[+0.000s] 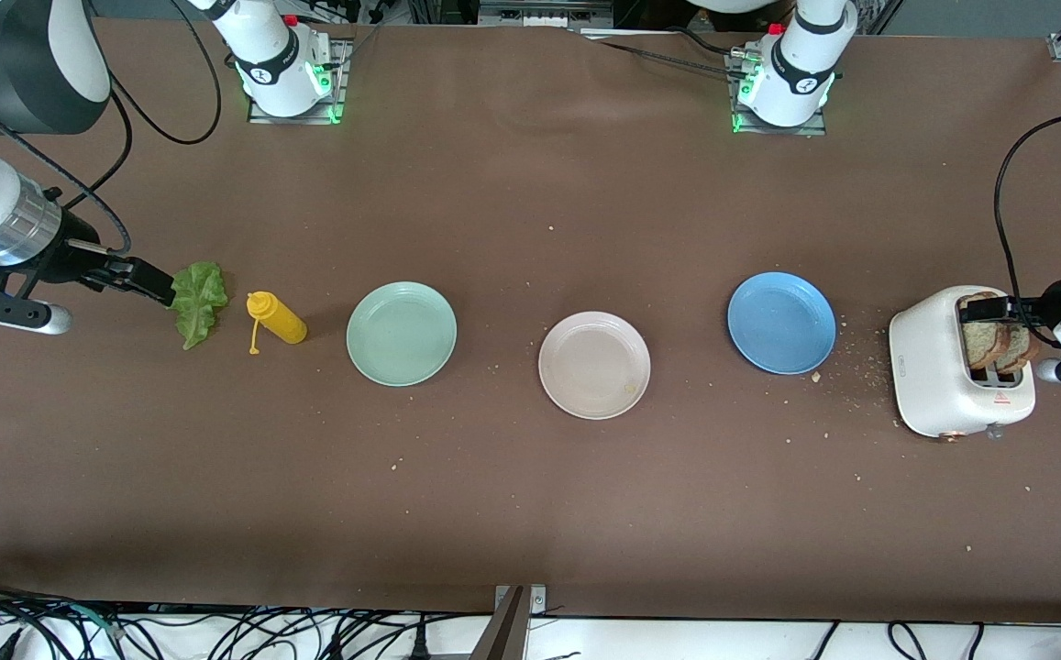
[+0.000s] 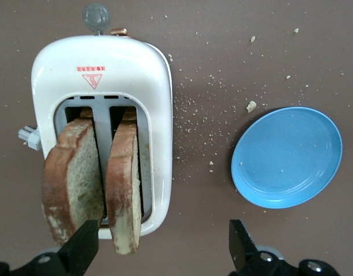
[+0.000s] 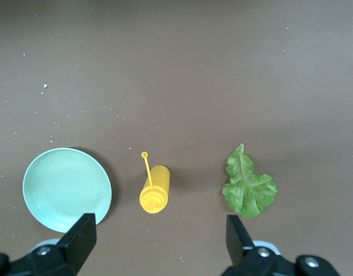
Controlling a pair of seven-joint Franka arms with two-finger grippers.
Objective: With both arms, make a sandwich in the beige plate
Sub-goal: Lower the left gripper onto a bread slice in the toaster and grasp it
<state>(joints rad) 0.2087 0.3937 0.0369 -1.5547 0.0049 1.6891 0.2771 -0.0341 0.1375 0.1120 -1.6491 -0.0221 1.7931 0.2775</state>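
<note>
The toast slice nearer the blue plate (image 1: 980, 345) has dark gaps (image 2: 116, 117) around it, so it will slide out freely when the robot lifts, and the white toaster will stay behind.
Two brown toast slices (image 1: 998, 341) stand in the white toaster (image 1: 938, 376) at the left arm's end of the table. They also show in the left wrist view (image 2: 79, 172). My left gripper (image 1: 1009, 309) hangs open over them (image 2: 160, 250), holding nothing. The green lettuce leaf (image 1: 197, 301) lies flat on the table at the right arm's end, and shows in the right wrist view (image 3: 248, 190). My right gripper (image 1: 149, 282) is open and empty beside and above the leaf (image 3: 160, 241). The beige plate (image 1: 594, 365) sits empty at the table's middle.
A yellow squeeze bottle (image 1: 278, 318) stands between the lettuce and a mint-green plate (image 1: 402, 333). A blue plate (image 1: 781, 323) sits between the beige plate and the toaster. Crumbs are scattered round the toaster. A black cable runs past the toaster.
</note>
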